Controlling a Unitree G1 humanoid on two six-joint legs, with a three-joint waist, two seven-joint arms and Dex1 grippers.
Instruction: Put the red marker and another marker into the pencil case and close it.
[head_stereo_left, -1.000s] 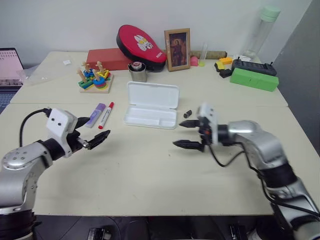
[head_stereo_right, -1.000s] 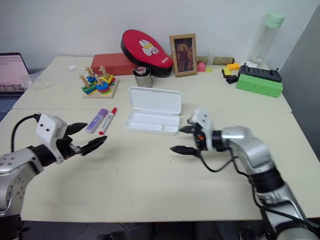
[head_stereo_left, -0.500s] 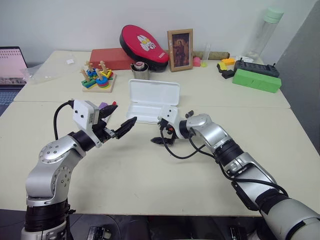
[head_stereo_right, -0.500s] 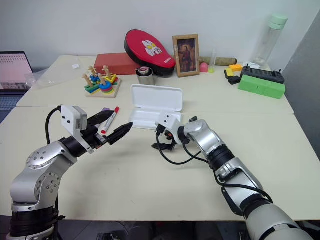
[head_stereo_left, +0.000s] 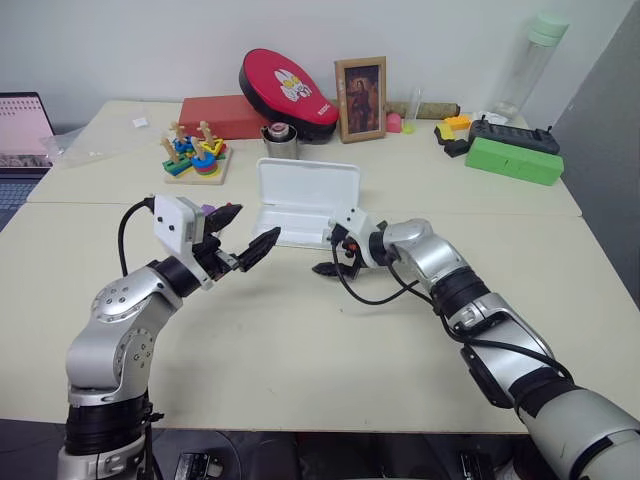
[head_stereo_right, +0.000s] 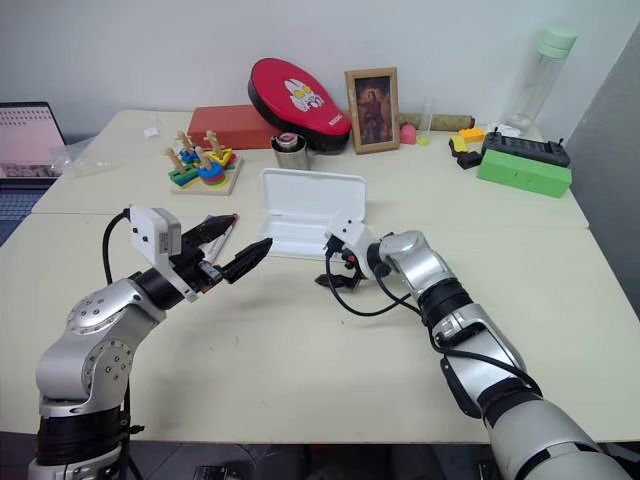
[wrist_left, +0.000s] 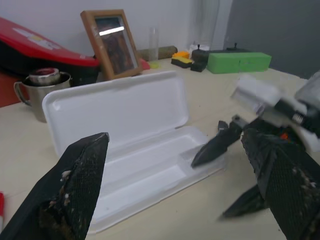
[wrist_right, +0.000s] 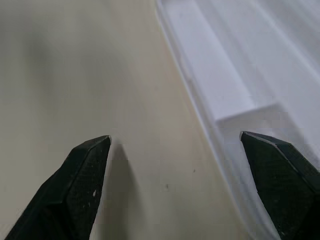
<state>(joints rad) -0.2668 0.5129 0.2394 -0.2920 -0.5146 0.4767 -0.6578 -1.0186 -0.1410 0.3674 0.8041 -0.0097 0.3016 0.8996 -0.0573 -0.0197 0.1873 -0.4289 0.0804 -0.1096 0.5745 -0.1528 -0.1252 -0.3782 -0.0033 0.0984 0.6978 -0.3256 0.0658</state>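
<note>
I expect the red marker (wrist_left: 1, 204) to come to rest flat in the back groove when I lower it, because a ridge (wrist_left: 142, 169) divides the pencil case's tray lengthwise.
The pencil case (head_stereo_left: 305, 190) lies open in the middle of the table, lid standing up at the back and tray (wrist_left: 150, 175) empty. My left gripper (head_stereo_left: 247, 228) hovers open just left of it, fingers pointing at the case. Behind that gripper lie the markers: a bit of the lilac one (head_stereo_left: 207, 210) and the red cap and part of the white barrel of the red marker (head_stereo_right: 231, 217) show, the rest is hidden. My right gripper (head_stereo_left: 330, 255) is open at the case's near right corner. One fingertip (wrist_right: 272, 150) is over the tray and the other (wrist_right: 90, 155) over the table.
At the back stand a wooden stacking toy (head_stereo_left: 190, 160), a metal cup (head_stereo_left: 278, 143), a red box (head_stereo_left: 215, 115), a red oval pad (head_stereo_left: 283, 85) and a picture frame (head_stereo_left: 360, 85). A green box (head_stereo_left: 508, 158) and a bottle (head_stereo_left: 525, 60) are far right, a laptop (head_stereo_left: 20, 130) far left.
The left gripper has swung right and slightly up, now in front of the markers beside the case. The right gripper has reached forward and down to the case's near edge.
</note>
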